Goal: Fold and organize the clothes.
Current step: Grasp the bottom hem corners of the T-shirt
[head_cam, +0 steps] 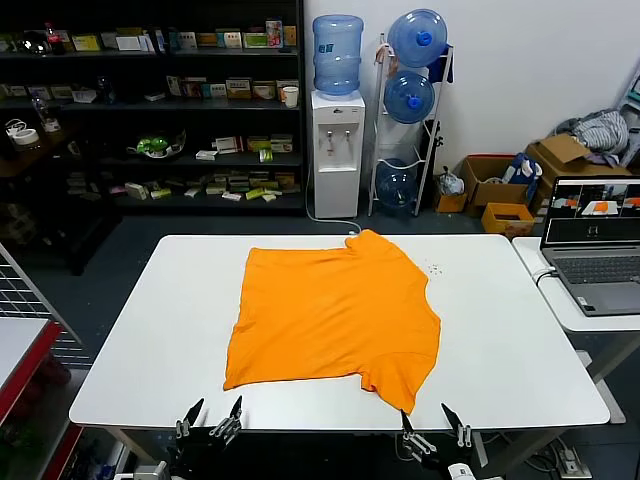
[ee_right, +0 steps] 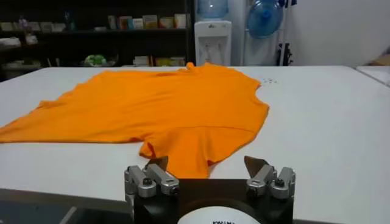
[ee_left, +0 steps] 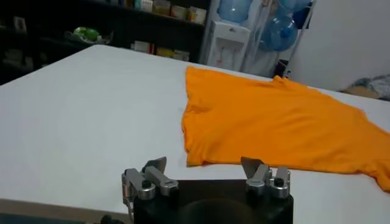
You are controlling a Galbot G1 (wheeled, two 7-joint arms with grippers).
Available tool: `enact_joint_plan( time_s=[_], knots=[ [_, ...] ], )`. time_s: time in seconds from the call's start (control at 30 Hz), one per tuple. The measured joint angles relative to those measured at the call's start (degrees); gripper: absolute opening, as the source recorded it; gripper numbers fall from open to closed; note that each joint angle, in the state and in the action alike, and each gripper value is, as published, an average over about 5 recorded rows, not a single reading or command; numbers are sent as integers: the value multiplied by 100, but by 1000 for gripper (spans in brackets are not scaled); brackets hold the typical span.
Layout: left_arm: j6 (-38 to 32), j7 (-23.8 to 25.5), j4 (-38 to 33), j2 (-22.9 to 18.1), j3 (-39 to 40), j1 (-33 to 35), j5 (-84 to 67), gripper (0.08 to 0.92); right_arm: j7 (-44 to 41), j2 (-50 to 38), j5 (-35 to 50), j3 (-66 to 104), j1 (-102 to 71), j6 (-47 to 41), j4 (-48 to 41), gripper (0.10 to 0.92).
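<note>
I should keep moving forward until my right gripper's open fingers close on the sleeve's hem [head_cam: 407, 405], because the near sleeve's tip [head_cam: 402, 398] points into them.
A bright orange T-shirt [head_cam: 335, 312] lies spread flat on the white table [head_cam: 150, 340], plain side up; it also shows in the left wrist view as the shirt [ee_left: 280, 125] and in the right wrist view as the shirt [ee_right: 164, 103]. My left gripper [head_cam: 210, 416] hangs open at the table's front edge, its tips over the table, short of the shirt's near left corner. My right gripper [head_cam: 437, 422] is open too, at the front edge just right of the near sleeve. Neither touches the cloth. From the wrists, the left gripper [ee_left: 204, 167] and the right gripper [ee_right: 206, 165] hold nothing.
An open laptop [head_cam: 592, 245] sits on a side table at the right. Behind the table stand a water dispenser [head_cam: 337, 150], a rack of water bottles [head_cam: 412, 100], dark shelves [head_cam: 160, 100] and cardboard boxes [head_cam: 500, 190]. A wire rack [head_cam: 25, 290] is at the left.
</note>
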Motion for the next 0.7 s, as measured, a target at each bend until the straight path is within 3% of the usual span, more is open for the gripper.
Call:
enact_joint_plan(
  time_s=[0.57, 0.7],
  knots=[
    [181, 87, 640, -36, 154, -866, -151, 823, 289, 76, 234, -326, 973, -469, -668, 823],
    [191, 103, 811, -34, 163, -1049, -153, 801, 302, 110, 224, -402, 1107, -539, -763, 781]
  ],
)
